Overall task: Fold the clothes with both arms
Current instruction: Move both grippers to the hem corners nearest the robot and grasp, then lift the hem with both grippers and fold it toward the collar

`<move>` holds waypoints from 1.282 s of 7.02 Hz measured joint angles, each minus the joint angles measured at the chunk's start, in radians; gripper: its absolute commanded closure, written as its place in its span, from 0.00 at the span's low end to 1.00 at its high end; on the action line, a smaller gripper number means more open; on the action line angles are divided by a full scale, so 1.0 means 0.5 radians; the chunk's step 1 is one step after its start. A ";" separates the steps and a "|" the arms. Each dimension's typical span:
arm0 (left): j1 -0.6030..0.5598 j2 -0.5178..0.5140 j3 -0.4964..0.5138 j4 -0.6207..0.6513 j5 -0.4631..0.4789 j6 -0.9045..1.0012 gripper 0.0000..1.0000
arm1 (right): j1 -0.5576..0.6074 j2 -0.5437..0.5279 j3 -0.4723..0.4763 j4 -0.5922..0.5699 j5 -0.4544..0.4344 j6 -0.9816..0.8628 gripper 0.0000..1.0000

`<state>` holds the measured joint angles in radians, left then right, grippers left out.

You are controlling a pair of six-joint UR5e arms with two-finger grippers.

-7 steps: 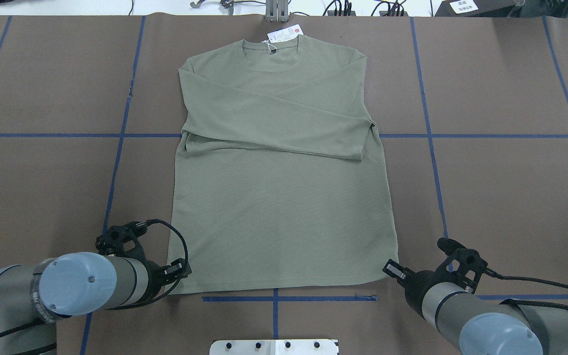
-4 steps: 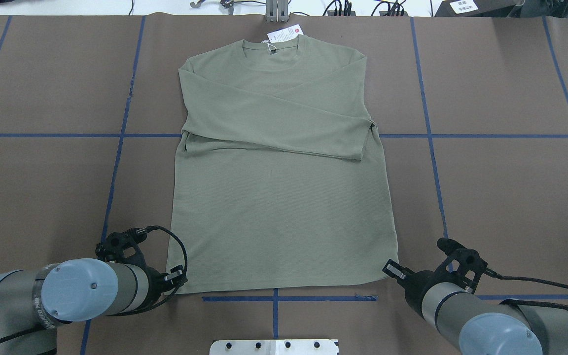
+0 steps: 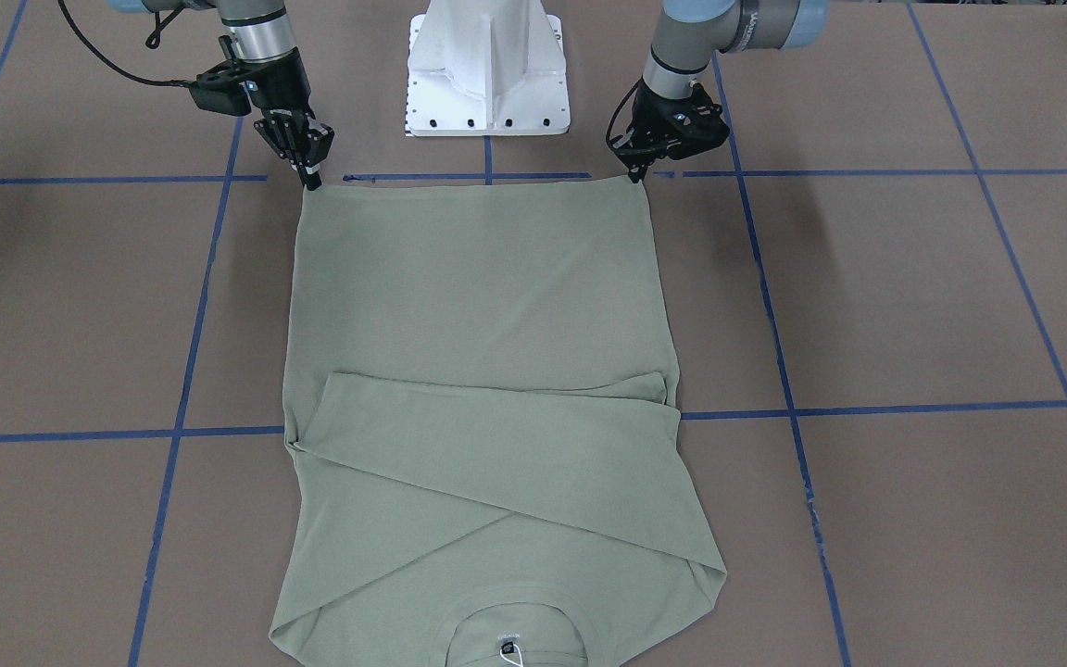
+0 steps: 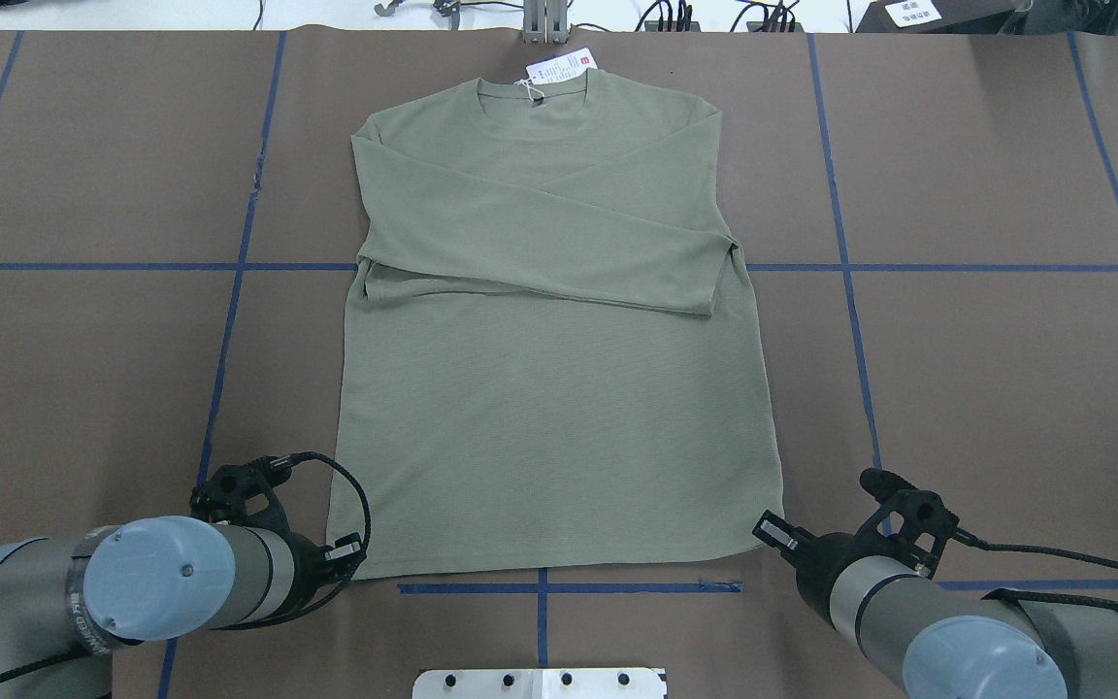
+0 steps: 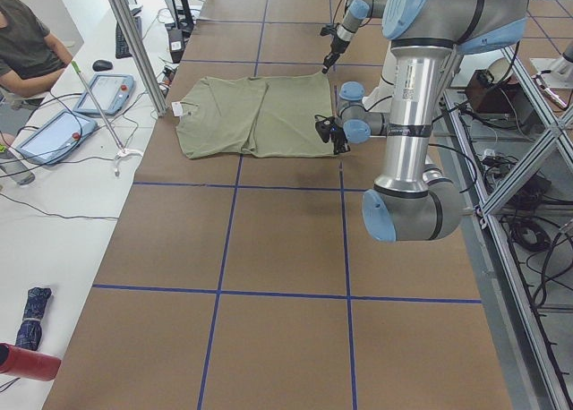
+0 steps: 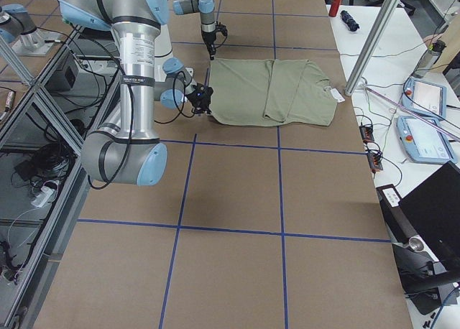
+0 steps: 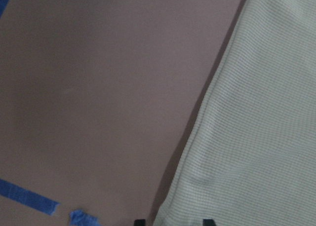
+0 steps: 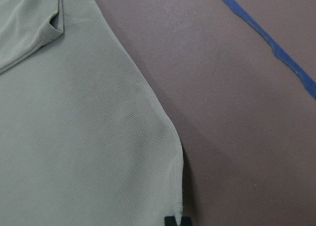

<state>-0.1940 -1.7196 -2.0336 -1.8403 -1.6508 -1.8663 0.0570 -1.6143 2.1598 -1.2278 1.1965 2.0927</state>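
Note:
My grippers will lift both corners, and the middle of the shirt's edge [image 3: 474, 187] will sag because the thin hem runs slightly slack [image 3: 385, 189] between them.
The sage-green shirt [image 4: 559, 417] lies flat on the brown table, collar [image 4: 532, 97] far from me, both sleeves folded across the chest, and its white hang tag [image 4: 559, 68] above the collar. My left gripper [image 4: 345, 555] is at the hem's left corner. In the left wrist view [image 7: 173, 222] its fingertips [image 7: 139, 221] stand apart with the corner between them, so it is open. My right gripper [image 4: 772, 531] is at the hem's right corner. In the right wrist view [image 8: 177, 221] it is shut on the hem edge. The hem lies flat on the table.
The white pedestal base [image 3: 487, 69] stands just behind the hem, between the arms. Blue tape lines [image 4: 569, 587] grid the table. A metal post [image 4: 544, 19] stands past the collar. An operator [image 5: 27, 34] and tablets [image 5: 54, 132] are at the far side.
My left gripper has moved back toward me and settled at the hem's left corner. The right gripper and the shirt have not moved.

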 measured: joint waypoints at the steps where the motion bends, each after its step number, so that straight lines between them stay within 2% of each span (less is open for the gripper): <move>1: 0.000 0.018 -0.052 -0.001 -0.015 -0.001 1.00 | 0.001 -0.004 0.013 -0.006 0.000 0.002 1.00; 2: 0.004 0.083 -0.155 -0.002 -0.042 -0.001 1.00 | -0.010 -0.011 0.056 -0.054 0.016 0.008 1.00; 5: 0.093 0.276 -0.438 -0.005 -0.066 -0.055 1.00 | -0.214 -0.043 0.411 -0.415 0.140 0.043 1.00; 7: 0.119 0.291 -0.556 -0.007 -0.076 -0.089 1.00 | -0.233 -0.057 0.532 -0.502 0.171 0.050 1.00; 9: 0.044 0.218 -0.607 -0.007 -0.101 -0.060 1.00 | -0.130 -0.036 0.553 -0.514 0.181 0.042 1.00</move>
<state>-0.1722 -1.6107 -2.3370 -1.8438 -1.7013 -1.8965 -0.0080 -1.6322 2.4362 -1.4847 1.2872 2.1137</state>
